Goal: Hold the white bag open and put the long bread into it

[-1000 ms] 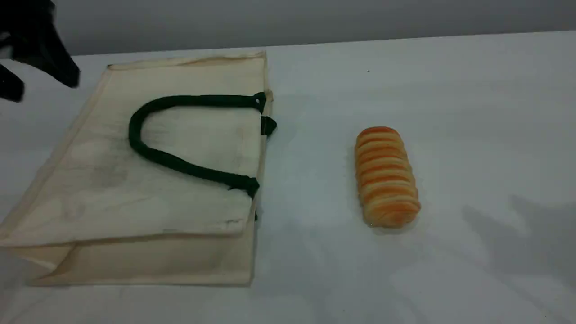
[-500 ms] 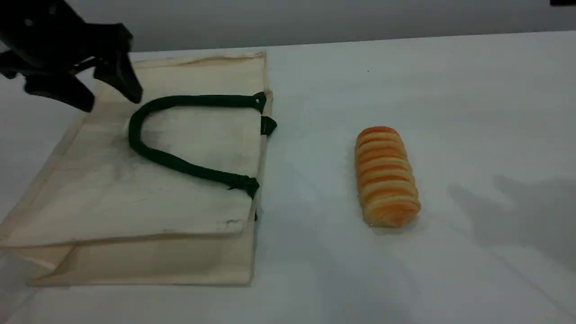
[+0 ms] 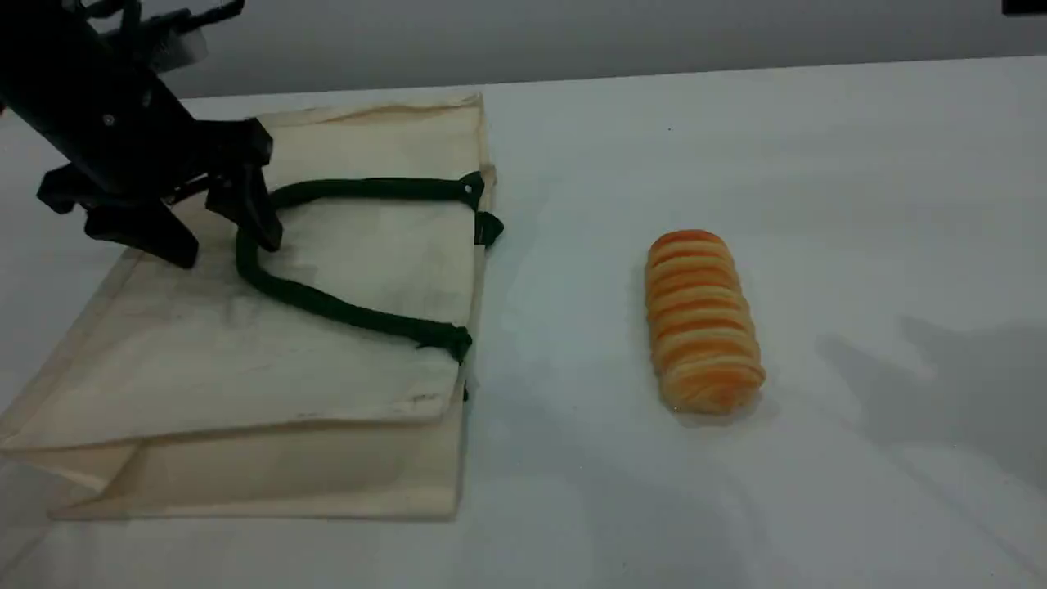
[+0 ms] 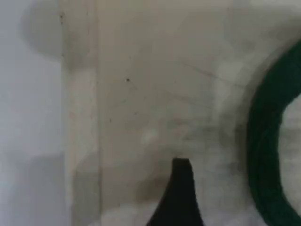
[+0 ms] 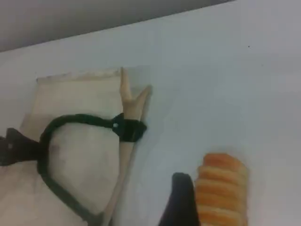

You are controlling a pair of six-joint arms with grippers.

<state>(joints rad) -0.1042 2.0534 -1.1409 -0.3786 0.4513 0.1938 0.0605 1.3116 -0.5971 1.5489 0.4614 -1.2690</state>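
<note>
The white bag's opening [image 3: 470, 294] will spread out into a wide box shape when the robot lifts the bag's handle, since a tucked side fold [image 3: 116, 465] connects the bag's two sides.
The white bag [image 3: 327, 376] lies flat on the table at the left, mouth edge facing right. Its dark green handle [image 3: 343, 311] loops across the top face. My left gripper [image 3: 222, 241] hangs open just above the bag's far left part, its right finger [image 3: 266, 233] at the bend of the handle. The left wrist view shows cream fabric, the handle [image 4: 265, 155] at the right, and one fingertip [image 4: 179, 193]. The long bread [image 3: 702, 321] lies on the table to the right of the bag, apart from it. In the right wrist view a fingertip [image 5: 181, 200] hovers just left of the bread [image 5: 221, 193], holding nothing.
The table [image 3: 818, 164] is white, with a grey wall behind it. A shadow falls on the table at the right [image 3: 941, 384]. A dark bit of the right arm [image 3: 1024, 6] shows at the top right corner.
My left arm has come in from the top left, down and rightward over the bag to the handle's bend. The handle's upper strand has shifted slightly. Bag and bread lie as before.
</note>
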